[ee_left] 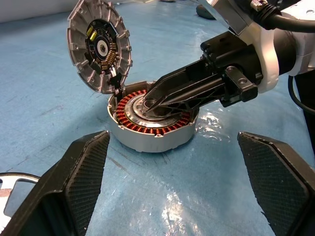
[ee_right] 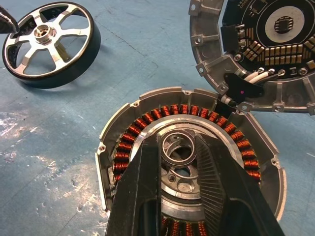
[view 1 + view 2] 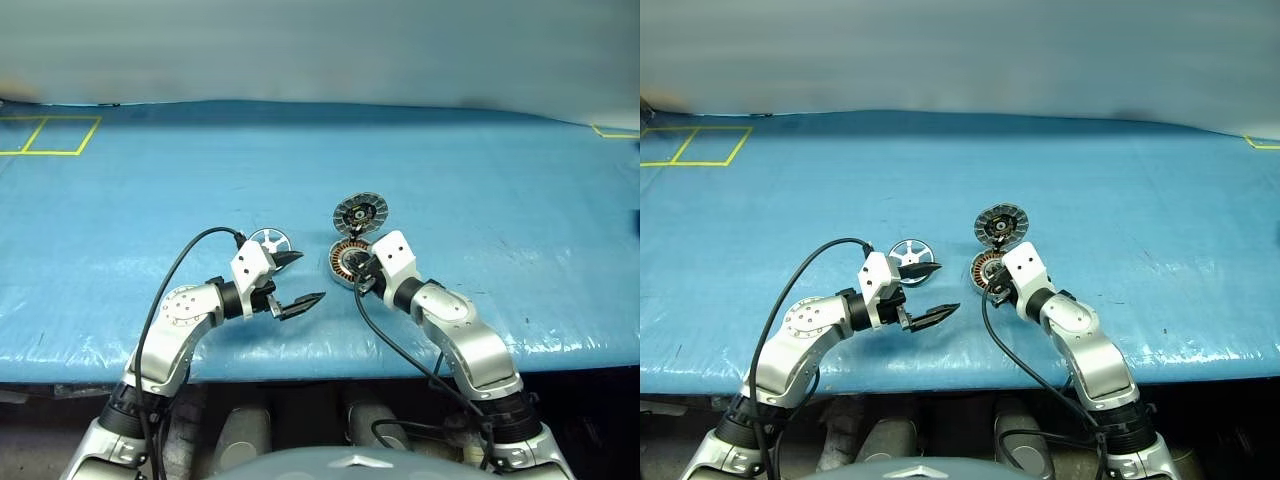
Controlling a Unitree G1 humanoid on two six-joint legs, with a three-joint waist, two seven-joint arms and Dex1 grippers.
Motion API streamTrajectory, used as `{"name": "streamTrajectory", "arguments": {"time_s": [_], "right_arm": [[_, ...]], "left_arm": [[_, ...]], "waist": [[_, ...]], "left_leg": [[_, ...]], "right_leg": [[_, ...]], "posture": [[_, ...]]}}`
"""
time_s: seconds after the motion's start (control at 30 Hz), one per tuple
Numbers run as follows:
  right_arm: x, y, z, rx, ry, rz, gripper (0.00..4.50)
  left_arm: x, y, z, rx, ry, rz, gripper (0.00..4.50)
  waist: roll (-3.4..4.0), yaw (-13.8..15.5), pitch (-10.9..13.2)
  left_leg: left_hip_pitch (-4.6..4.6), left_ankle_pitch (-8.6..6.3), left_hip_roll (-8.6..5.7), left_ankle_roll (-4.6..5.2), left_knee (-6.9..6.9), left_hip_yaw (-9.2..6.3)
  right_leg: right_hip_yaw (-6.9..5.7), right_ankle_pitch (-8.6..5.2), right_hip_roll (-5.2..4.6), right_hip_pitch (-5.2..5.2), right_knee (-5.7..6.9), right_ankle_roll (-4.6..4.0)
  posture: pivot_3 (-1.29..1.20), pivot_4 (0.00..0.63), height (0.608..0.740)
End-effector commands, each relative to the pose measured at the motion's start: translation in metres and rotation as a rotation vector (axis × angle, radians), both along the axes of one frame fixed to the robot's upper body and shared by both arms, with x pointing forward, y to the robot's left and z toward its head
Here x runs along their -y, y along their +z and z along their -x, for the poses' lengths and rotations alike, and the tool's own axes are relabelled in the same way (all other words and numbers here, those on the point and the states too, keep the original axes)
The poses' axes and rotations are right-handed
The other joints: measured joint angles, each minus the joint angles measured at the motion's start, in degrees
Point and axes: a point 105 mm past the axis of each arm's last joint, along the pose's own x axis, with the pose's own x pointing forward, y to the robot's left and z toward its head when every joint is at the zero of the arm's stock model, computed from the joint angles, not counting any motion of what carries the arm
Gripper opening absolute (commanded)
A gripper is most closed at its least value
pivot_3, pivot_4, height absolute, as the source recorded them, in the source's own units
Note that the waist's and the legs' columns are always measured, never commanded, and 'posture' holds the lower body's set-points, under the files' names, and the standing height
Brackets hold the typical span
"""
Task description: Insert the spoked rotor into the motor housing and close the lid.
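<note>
The silver ring [image 2: 178, 147] sits high on the centre hub [image 2: 182, 173], so next my right gripper releases it and presses it down with closed fingertips before inserting the spoked rotor.
The motor housing [image 2: 123, 142], a short silver case with a ring of copper windings, sits on the blue table. Its lid [image 3: 361, 213] stands open and upright at the hinge on the far side, dark inner face showing. My right gripper [image 3: 358, 275] reaches into the housing, its two fingers [image 2: 142, 196] holding a small metal ring at the silver centre hub [image 2: 178, 147]. The spoked rotor [image 3: 268, 240] lies flat on the table to the left of the housing. My left gripper [image 3: 311, 277] hovers wide open just right of the rotor, holding nothing, one fingertip over the rotor's edge.
The blue table cover [image 3: 450, 170] stretches far to the back and both sides. Its front edge [image 3: 320, 352] runs well in front of both grippers, beneath the arms. Yellow tape squares [image 3: 60, 135] mark the far left corner. A black cable [image 3: 180, 255] loops off my left wrist.
</note>
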Motion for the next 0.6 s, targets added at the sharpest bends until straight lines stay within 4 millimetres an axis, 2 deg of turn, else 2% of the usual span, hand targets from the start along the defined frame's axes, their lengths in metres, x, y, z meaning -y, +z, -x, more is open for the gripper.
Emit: {"name": "streamTrajectory", "arguments": {"time_s": [0.03, 0.6], "right_arm": [[0.0027, 0.0108, -0.0009, 0.046, -0.007, 0.003, 0.66], [0.0039, 0.0050, -0.0013, 0.034, -0.013, 0.031, 0.66]], "left_arm": [[0.0006, 0.0042, 0.0010, 0.029, -0.009, 0.009, 4.50], [-0.0001, 0.0020, 0.0005, 0.027, -0.009, 0.012, 4.50]], "waist": [[0.00, 0.0, 0.0], [0.00, 0.0, 0.0]], "left_leg": [[0.00, 0.00, 0.00, 0.00, 0.00, 0.00], [0.00, 0.00, 0.00, 0.00, 0.00, 0.00]], "right_leg": [[0.00, 0.00, 0.00, 0.00, 0.00, 0.00], [0.00, 0.00, 0.00, 0.00, 0.00, 0.00]], "posture": [[0.00, 0.150, 0.740], [0.00, 0.150, 0.740]]}}
